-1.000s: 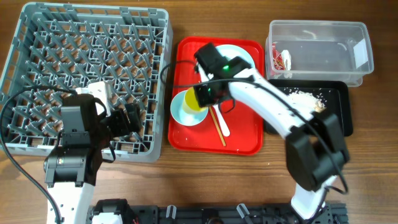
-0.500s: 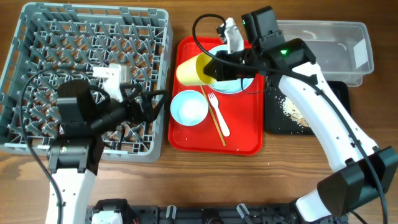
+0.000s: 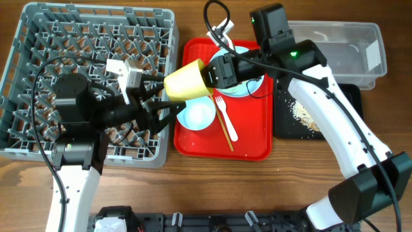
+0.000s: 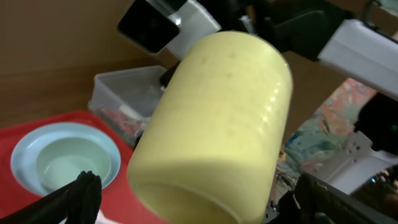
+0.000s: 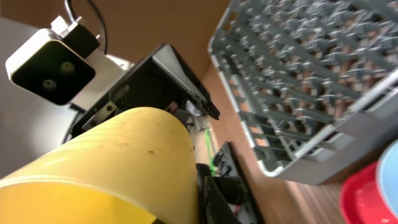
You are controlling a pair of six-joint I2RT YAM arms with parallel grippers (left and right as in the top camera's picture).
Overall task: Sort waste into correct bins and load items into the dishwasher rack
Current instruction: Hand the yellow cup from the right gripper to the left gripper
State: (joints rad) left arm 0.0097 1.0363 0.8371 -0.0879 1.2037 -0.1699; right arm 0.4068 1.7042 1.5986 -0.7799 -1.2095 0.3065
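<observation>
With my right gripper on the yellow cup's rim [image 3: 205, 72] and the dishwasher rack beneath my left gripper, my left gripper next takes the cup's base [image 3: 170, 88] before racking it.
My right gripper [image 3: 209, 74] is shut on the rim of the yellow cup [image 3: 185, 80], holding it sideways in the air above the gap between the red tray [image 3: 251, 147] and the dishwasher rack [image 3: 38, 38]. The left gripper [image 3: 166, 96] is open, a finger on either side of the cup's base; in the left wrist view the cup [image 4: 217, 118] fills the space between its black fingertips [image 4: 78, 196]. On the tray lie a mint bowl [image 3: 196, 113], a white fork [image 3: 227, 124] and wooden chopsticks [image 3: 226, 136]. A second bowl on the plate [image 3: 252, 87] is partly hidden by the arm.
The clear tub [image 3: 335, 48] stands at the back right; the left wrist view shows red-and-white wrapper pieces [image 4: 124, 117] in it. In front of it the black tray [image 3: 322, 119] holds crumbly scraps [image 3: 299, 111]. The right arm's cable loops above the red tray.
The right arm has carried the yellow cup left, past the tray's edge toward the rack. The left gripper has reached right and now straddles the cup's base.
</observation>
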